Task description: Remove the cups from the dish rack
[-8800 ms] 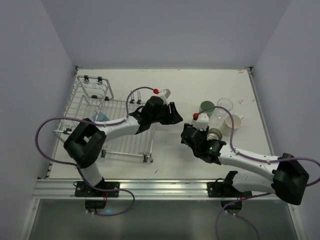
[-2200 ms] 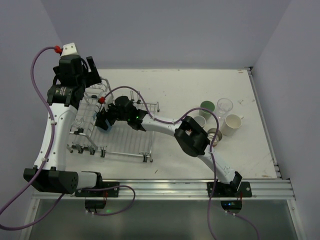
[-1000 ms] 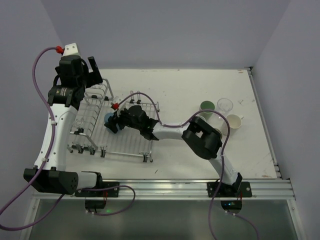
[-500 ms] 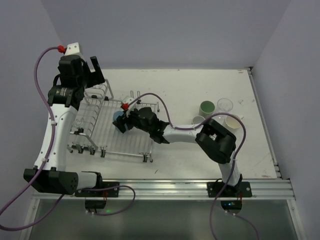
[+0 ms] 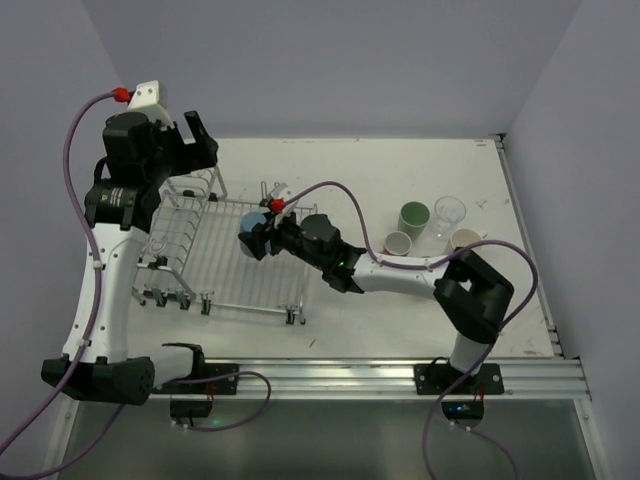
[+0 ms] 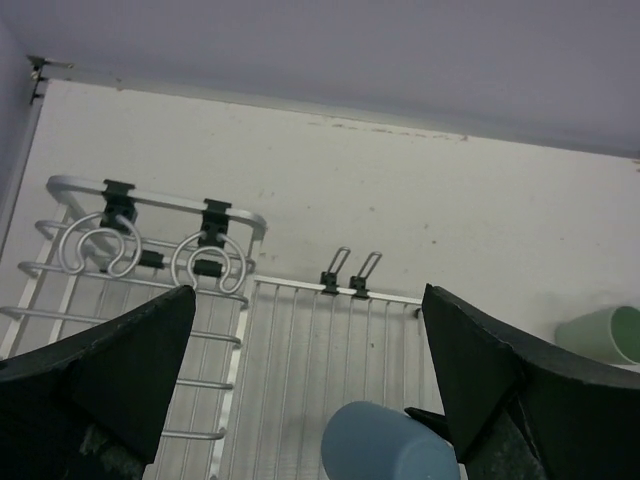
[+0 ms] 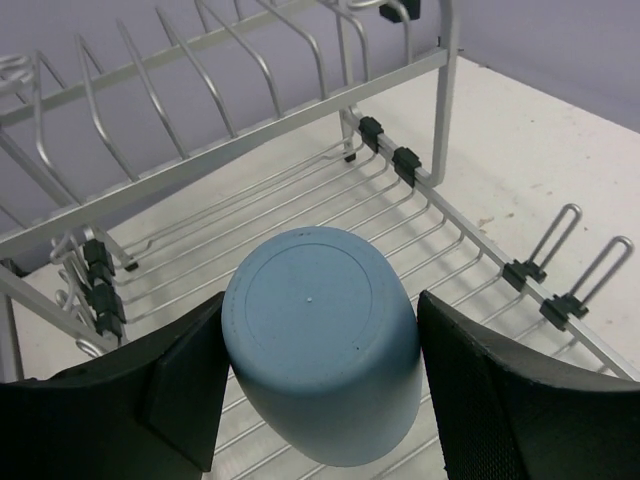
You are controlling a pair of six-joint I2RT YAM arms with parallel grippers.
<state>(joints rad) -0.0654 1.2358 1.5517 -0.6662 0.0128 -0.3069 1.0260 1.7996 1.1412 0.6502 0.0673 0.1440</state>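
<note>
The blue cup (image 7: 310,300) is held near its bottom by my right gripper, so my open left gripper should keep going toward the cup's loose end (image 6: 350,435) until its fingers close there.
My right gripper (image 5: 250,240) is shut on a blue cup (image 5: 254,220) and holds it bottom-out above the flat part of the silver wire dish rack (image 5: 222,272). In the right wrist view the blue cup (image 7: 320,340) sits between both fingers (image 7: 185,390) over the rack wires (image 7: 250,150). My left gripper (image 5: 200,140) is open and empty, raised high over the rack's far left end. In the left wrist view its gripper (image 6: 310,370) looks down on the rack (image 6: 300,340) and the blue cup (image 6: 390,450).
On the table at the right stand a pale green cup (image 5: 413,217), a clear cup (image 5: 450,212), a cream cup (image 5: 465,240) and a small cup (image 5: 398,243). The green cup also shows in the left wrist view (image 6: 605,333). Side walls close in the table.
My right gripper has carried the blue cup to the right across the rack. My left arm has risen and moved to the left.
</note>
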